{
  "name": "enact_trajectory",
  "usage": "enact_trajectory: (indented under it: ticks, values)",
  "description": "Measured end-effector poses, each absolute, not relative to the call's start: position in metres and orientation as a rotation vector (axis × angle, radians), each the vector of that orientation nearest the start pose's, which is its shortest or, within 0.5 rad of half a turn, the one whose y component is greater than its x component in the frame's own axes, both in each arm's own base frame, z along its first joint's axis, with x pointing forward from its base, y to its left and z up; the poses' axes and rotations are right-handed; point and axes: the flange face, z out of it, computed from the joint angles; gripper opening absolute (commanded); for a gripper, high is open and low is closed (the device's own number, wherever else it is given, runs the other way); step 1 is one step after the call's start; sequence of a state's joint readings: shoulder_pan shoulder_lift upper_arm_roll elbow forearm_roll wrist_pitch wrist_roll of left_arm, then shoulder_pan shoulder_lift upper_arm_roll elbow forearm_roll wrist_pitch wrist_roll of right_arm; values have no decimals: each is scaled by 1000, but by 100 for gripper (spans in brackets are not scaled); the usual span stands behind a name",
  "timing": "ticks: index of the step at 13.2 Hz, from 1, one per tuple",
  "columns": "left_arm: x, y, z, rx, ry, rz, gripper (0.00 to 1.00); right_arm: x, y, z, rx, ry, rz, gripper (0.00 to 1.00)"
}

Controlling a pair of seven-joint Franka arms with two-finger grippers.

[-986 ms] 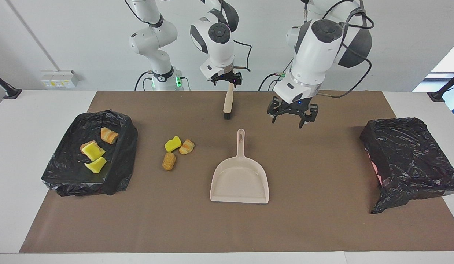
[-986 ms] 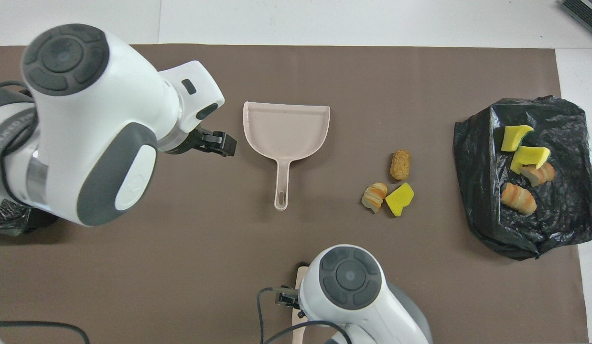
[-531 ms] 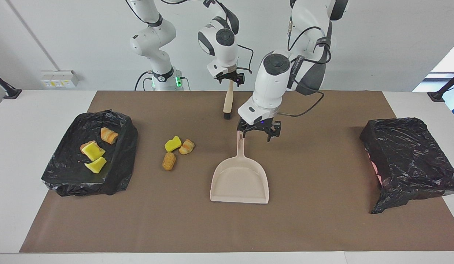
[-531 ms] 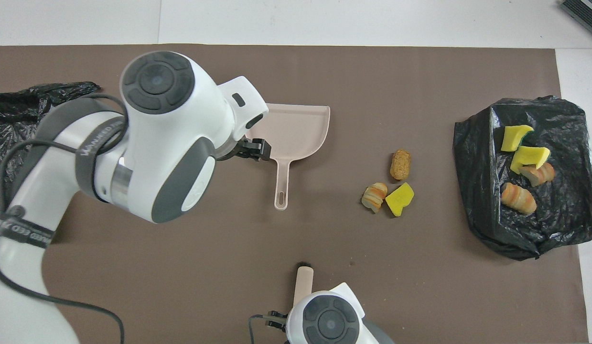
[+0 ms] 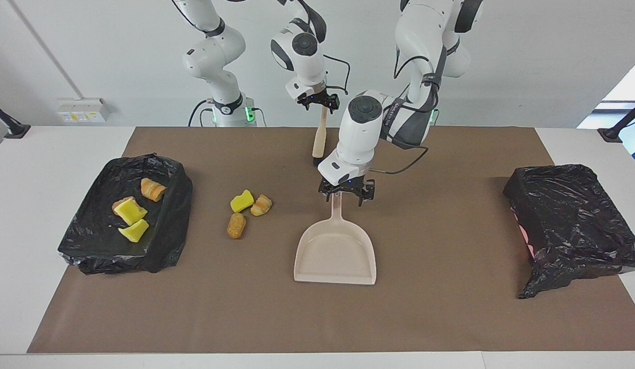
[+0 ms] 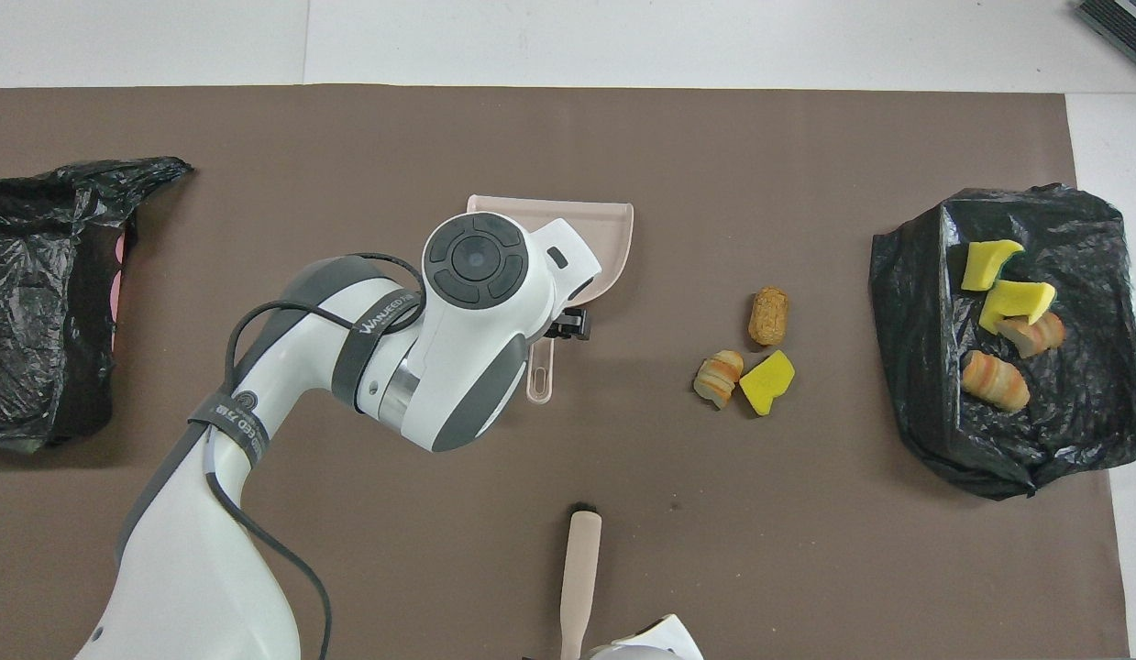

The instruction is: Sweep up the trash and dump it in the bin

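I expect swept trash [image 6: 765, 383] to all slide out when I tip the dustpan over the bin, because the beige dustpan's front edge [image 6: 553, 203] is straight and open.
The beige dustpan [image 5: 335, 253] lies mid-mat with its handle [image 6: 540, 378] pointing toward the robots. My left gripper [image 5: 343, 198] is open and low over the handle, one finger on each side. My right gripper [image 5: 321, 106] is open over the brush [image 5: 319, 138], which lies on the mat. Three pieces of trash lie beside the dustpan toward the right arm's end: yellow foam [image 5: 241, 201], a croissant-like lump [image 5: 261, 205] and a brown bread lump [image 5: 236, 225]. The black-lined bin [image 5: 91, 253] holds several more pieces [image 6: 1015, 302].
A second black-bagged bin [image 5: 568, 215] sits at the left arm's end of the brown mat [image 5: 450, 307]. White table shows around the mat's edges. My left arm's wrist hides part of the dustpan in the overhead view.
My left gripper has swung in from the left arm's side and come down over the dustpan's handle. My right gripper has moved back toward the robots and down over the brush.
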State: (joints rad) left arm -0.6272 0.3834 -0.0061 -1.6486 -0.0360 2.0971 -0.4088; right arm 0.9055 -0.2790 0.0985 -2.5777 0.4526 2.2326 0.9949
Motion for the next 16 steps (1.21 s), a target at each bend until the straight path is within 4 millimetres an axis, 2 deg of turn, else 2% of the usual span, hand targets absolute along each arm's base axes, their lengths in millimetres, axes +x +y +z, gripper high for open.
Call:
enact_trajectory:
  ticks: [3,5,6,9,10,12,16]
  values:
    - [538,-406,379,-3186,333,-65,100,202,361,339,-2961,421,434,100]
    - [535,-411,367,-3179,337,-44,86,199,363,333,-2968,414,434,100]
    - [534,-413,363,-3177,338,-39,75,198,365,331,-2969,408,429,90]
    - [533,-414,360,-3175,337,-33,38,195,367,327,-2976,399,431,14]
    - [533,-414,360,-3175,338,-33,24,195,367,327,-2976,399,432,0]
    - [532,-415,359,-3173,339,-27,0,197,368,326,-2971,407,422,0]
    - [530,-414,360,-3167,350,-21,0,210,375,325,-2945,443,392,0]
